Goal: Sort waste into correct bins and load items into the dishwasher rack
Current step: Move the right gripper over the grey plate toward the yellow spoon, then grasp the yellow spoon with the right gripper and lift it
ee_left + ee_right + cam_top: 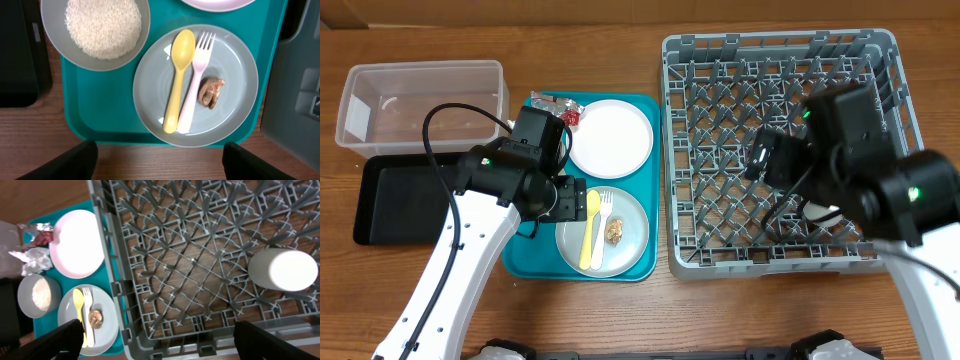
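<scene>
Next, my left gripper moves back first because it is blocking the way to the pale grey plate (633, 236), and my right gripper should pick up the yellow spoon (588, 234).
A pale grey plate (225, 65) on the teal tray (100, 115) holds a yellow spoon (179, 80), a small white fork (196, 82) and a brown food scrap (210, 92). A bowl of white rice (102, 27) sits beside it. My left gripper (159, 167) is open and empty, above the grey plate's left side. A white plate (610, 137), a crumpled napkin (32, 260) and a red wrapper (42, 235) lie at the tray's far end. My right gripper (160, 345) is open and empty over the grey dishwasher rack (200, 255), where a white cup (283, 270) stands.
The clear tub (420, 100) stands at the back left, with the black tray (390, 195) in front of it, left of the teal tray (535, 265). The rack (785, 250) fills the right side. My left arm hides the rice bowl in the overhead view.
</scene>
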Controlling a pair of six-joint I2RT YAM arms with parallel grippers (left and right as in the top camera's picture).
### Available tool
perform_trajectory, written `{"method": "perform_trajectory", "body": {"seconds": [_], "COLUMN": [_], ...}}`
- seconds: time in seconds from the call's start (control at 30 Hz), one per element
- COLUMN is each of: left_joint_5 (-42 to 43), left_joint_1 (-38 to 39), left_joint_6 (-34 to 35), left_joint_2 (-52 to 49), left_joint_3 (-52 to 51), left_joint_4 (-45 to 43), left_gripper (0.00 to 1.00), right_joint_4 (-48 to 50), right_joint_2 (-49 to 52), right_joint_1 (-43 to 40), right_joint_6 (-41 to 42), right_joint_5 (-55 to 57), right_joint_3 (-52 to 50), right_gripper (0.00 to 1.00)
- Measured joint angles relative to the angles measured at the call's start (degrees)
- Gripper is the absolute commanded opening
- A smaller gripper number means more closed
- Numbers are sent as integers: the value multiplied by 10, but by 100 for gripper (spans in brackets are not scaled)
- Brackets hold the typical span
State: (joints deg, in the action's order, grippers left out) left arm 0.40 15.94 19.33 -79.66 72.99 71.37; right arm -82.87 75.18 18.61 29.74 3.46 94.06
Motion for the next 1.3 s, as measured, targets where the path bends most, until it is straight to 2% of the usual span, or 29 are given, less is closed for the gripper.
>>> {"method": "perform_trajectory", "body": {"seconds": [0.13,0.17,0.23,0.33,0.53,0.63,0.8,0.9,0.97,1.07,1.17,1.3], "left_joint_5": [1,1,4,9,6,-1,-9,-13,-16,-16,-16,-16], "left_joint_1": [0,0,0,2,-16,-72,-201,-260,-285,-306,-310,-310], "left_joint_6": [-10,-13,-18,-21,-23,-22,-26,-28,-28,-28,-28,-22], "left_joint_2": [0,0,0,0,0,0,3,8,14,25,33,48], "left_joint_3": [0,0,-8,-38,-48,-7,71,95,102,105,109,133], "left_joint_4": [-7,-8,-14,-26,10,42,86,97,102,105,106,111], "left_gripper": [78,73,72,61,63,64,64,68,68,64,62,68], "right_joint_4": [-3,-4,-6,-7,22,69,138,163,188,212,240,253], "right_joint_2": [31,41,55,60,60,61,91,146,196,273,332,362], "right_joint_1": [-62,-75,-92,-92,-79,-32,116,203,244,283,305,325], "right_joint_6": [-53,-63,-78,-88,-97,-90,-31,14,35,58,69,72], "right_joint_5": [-80,-96,-119,-135,-170,-179,-140,-91,-71,-53,-41,-32], "right_joint_3": [0,0,0,-1,-1,-1,-1,-1,-1,-2,-4,-6], "right_gripper": [100,100,100,100,97,97,97,89,76,66,64,56]}}
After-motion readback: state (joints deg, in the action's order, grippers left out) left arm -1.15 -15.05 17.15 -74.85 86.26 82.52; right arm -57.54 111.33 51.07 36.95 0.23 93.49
